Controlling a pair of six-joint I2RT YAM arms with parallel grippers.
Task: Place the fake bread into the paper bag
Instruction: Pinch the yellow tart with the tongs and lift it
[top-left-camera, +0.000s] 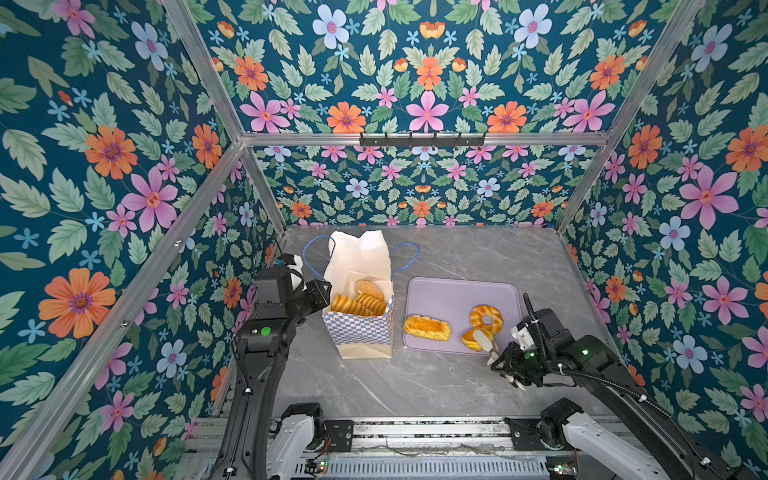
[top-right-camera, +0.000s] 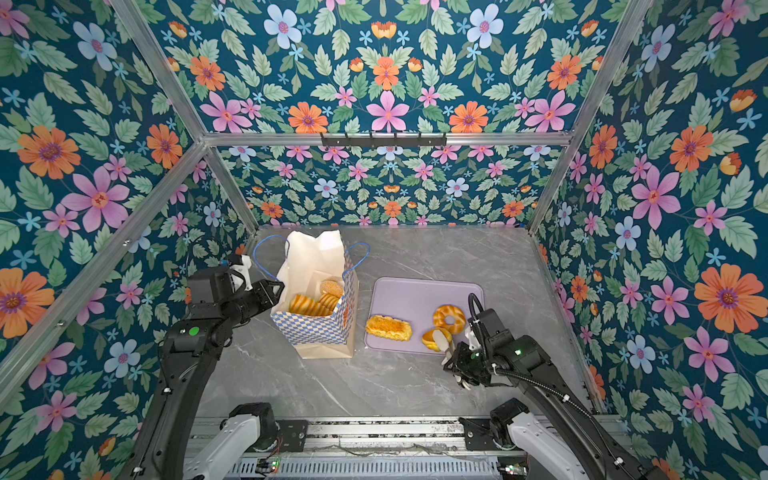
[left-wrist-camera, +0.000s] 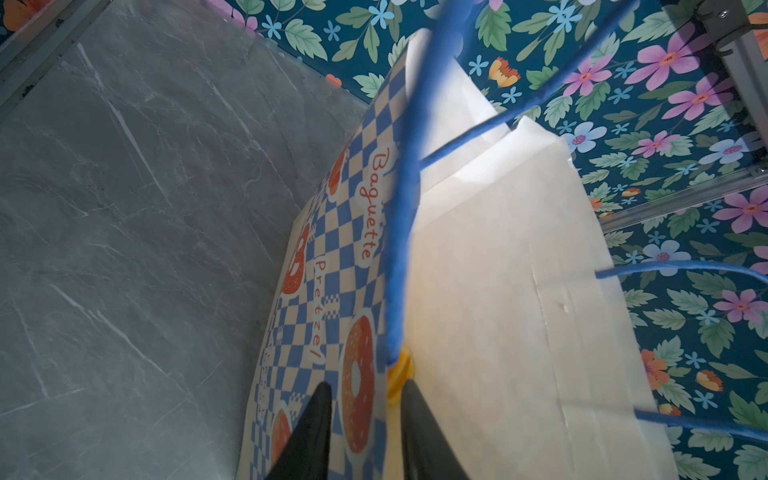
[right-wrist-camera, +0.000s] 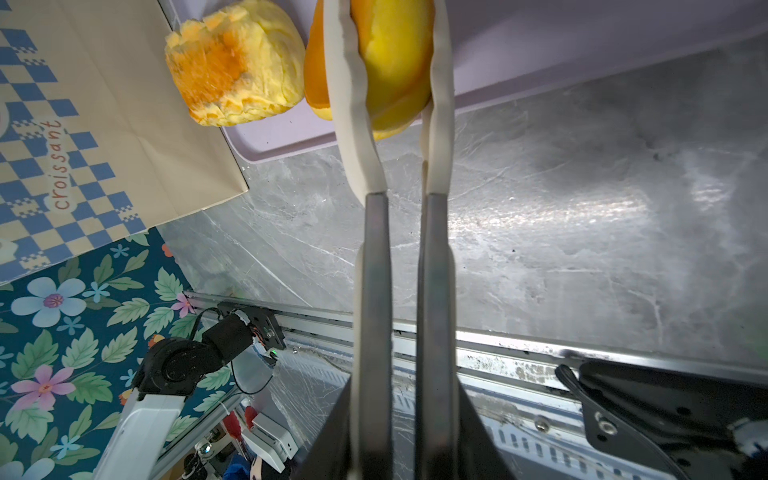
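Next, my left gripper closes its fingers, now open around the paper bag's rim (left-wrist-camera: 371, 432), and holds the bag (top-left-camera: 360, 328) still before my right gripper brings the yellow bread.
The paper bag (top-left-camera: 357, 332) (top-right-camera: 311, 328) stands upright left of centre with several pieces of fake bread (top-left-camera: 357, 305) (top-right-camera: 313, 303) inside. My left gripper (top-left-camera: 322, 291) (left-wrist-camera: 368, 386) is at its left rim. Its black fingers (left-wrist-camera: 320, 415) straddle the bag's wall (left-wrist-camera: 498, 291), apart and not pinching it. On the lilac tray (top-left-camera: 457, 295) (top-right-camera: 415, 291) lie a long loaf (top-left-camera: 427, 327) (right-wrist-camera: 237, 70) and a ring (top-left-camera: 486, 318). My right gripper (top-left-camera: 482, 334) (right-wrist-camera: 386, 12) is shut on a yellow bread (top-left-camera: 471, 338) (right-wrist-camera: 395, 62) at the tray's front edge.
The bag's blue cord handles (left-wrist-camera: 401, 249) (top-left-camera: 405, 259) hang loose on both sides, one running right in front of the left wrist camera. The grey marble table (top-left-camera: 415, 382) runs between the arms. Floral walls close in on three sides, and a metal rail (top-left-camera: 415, 432) lines the front.
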